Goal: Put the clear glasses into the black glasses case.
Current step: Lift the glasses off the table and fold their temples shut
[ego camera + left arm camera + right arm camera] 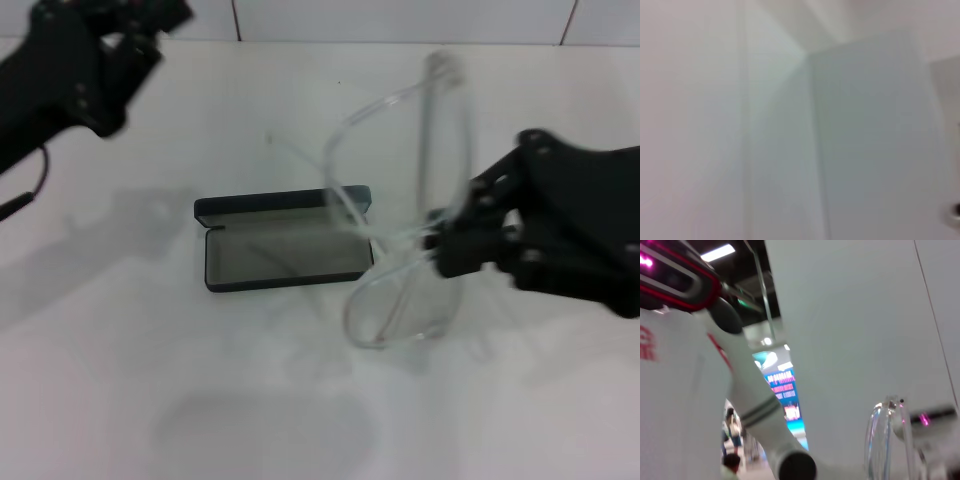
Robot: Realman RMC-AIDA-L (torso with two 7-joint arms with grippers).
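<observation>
The thin temple arm juts from the clear glasses, too spread for the case; my right gripper should first bring it to my left gripper for folding.
The clear glasses [420,200] hang in the air, standing on end, held at the bridge by my right gripper [440,243], which is shut on them. One thin temple arm reaches left over the black glasses case [285,250]. The case lies open on the white table, grey lining up, lid edge toward the back, just left of the glasses. A clear lens rim [885,440] shows in the right wrist view. My left gripper [125,40] is raised at the far left corner, away from the case; its fingers are too blurred to read.
The white table [150,400] runs to a tiled wall at the back. The left wrist view holds only a pale wall or panel. The right wrist view looks up at white robot parts and a lit room behind.
</observation>
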